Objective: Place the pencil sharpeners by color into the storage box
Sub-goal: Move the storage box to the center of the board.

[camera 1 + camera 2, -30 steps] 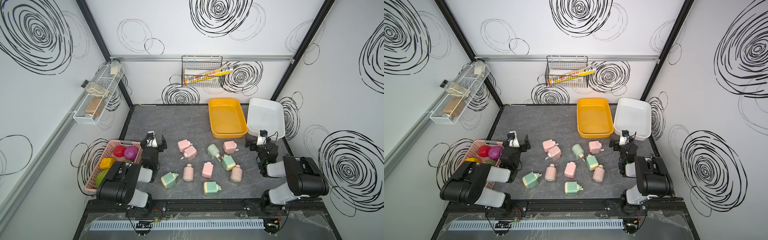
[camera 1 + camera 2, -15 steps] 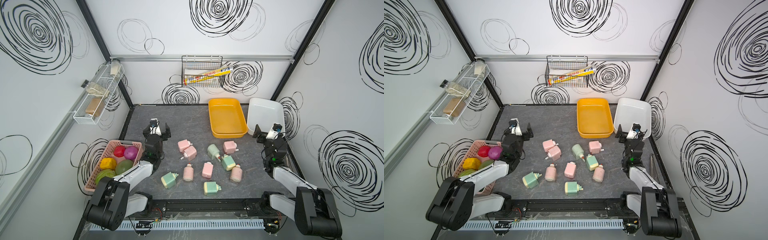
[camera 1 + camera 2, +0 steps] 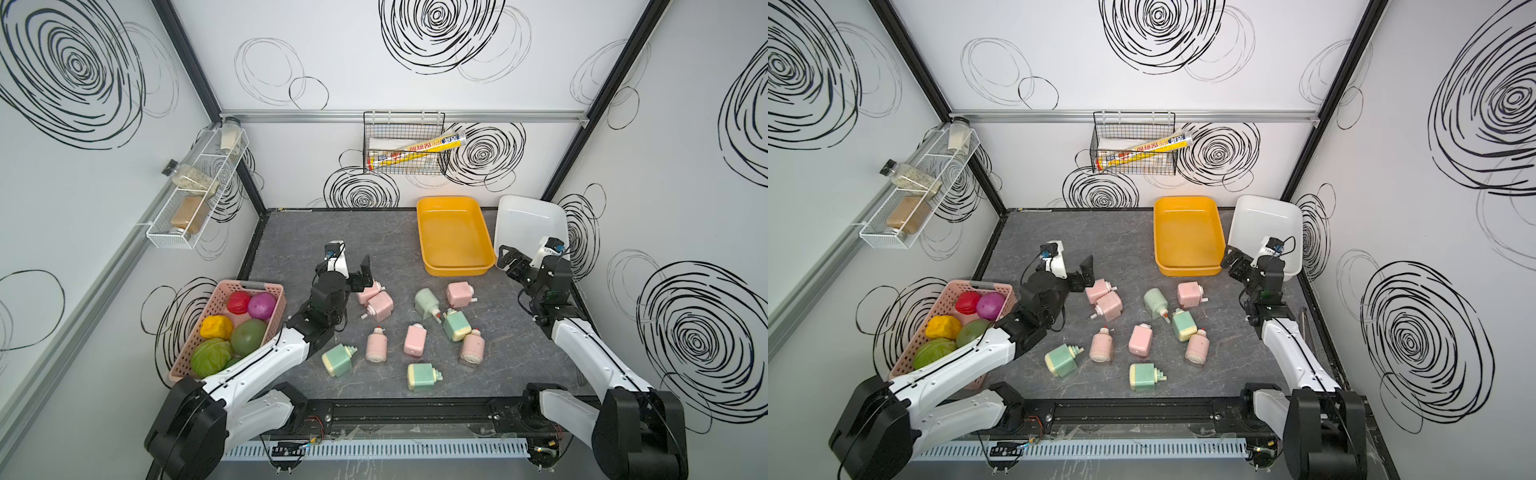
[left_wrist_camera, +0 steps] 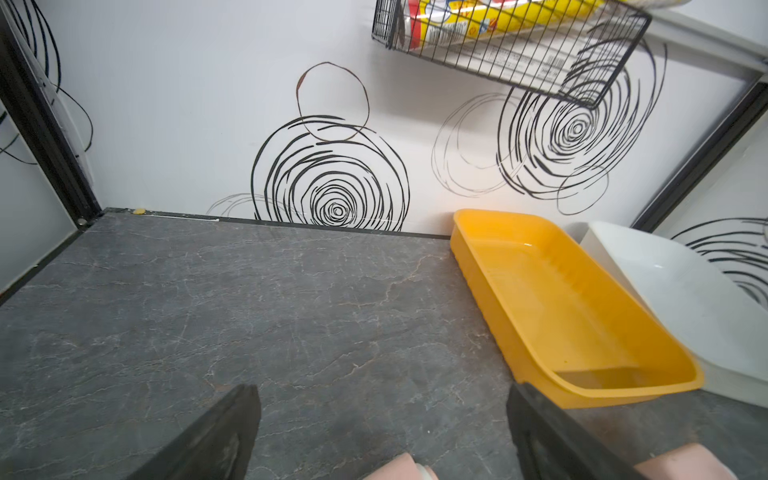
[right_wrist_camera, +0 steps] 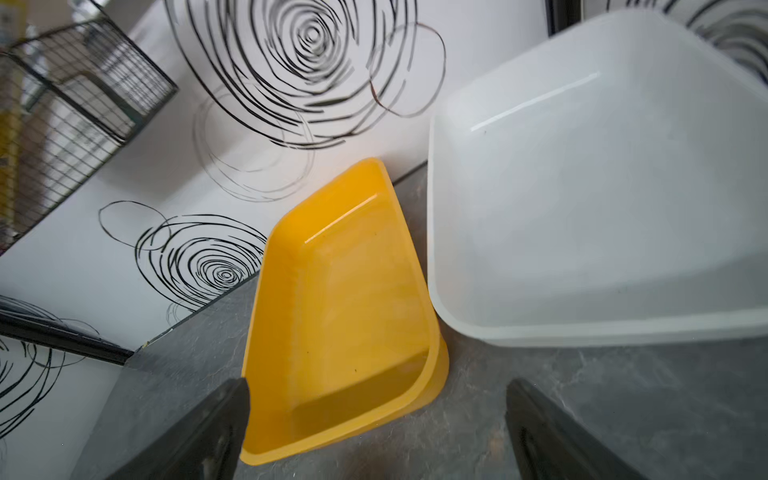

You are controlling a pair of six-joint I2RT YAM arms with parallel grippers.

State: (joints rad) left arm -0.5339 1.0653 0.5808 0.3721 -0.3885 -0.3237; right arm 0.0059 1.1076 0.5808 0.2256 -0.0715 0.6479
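Next, I move the yellow storage box (image 3: 454,233) to the empty back space (image 3: 352,228) with my right gripper first, since it's beside the white one, far from my left gripper.
Several small pump bottles lie scattered on the grey table: pink ones such as (image 3: 380,306), (image 3: 459,294), (image 3: 414,340), and green ones such as (image 3: 426,302), (image 3: 337,359), (image 3: 422,375). An empty yellow storage box (image 3: 455,270) and an empty white storage box (image 3: 530,220), tilted against the wall, stand at the back right. My left gripper (image 3: 353,274) hovers open over the leftmost pink pair (image 3: 1100,293); a pink sharpener (image 4: 401,469) shows just under its jaws. My right gripper (image 3: 510,259) is open and empty, in front of the two boxes (image 5: 345,316).
A pink basket (image 3: 266,286) of toy fruits sits at the table's left edge beside my left arm. A wire basket (image 3: 403,145) hangs on the back wall and a white wire rack (image 3: 187,208) on the left wall.
Both arms have unfolded and reached forward. The left gripper came over the left pink pair and the right gripper moved up to the boxes. Both stayed open.
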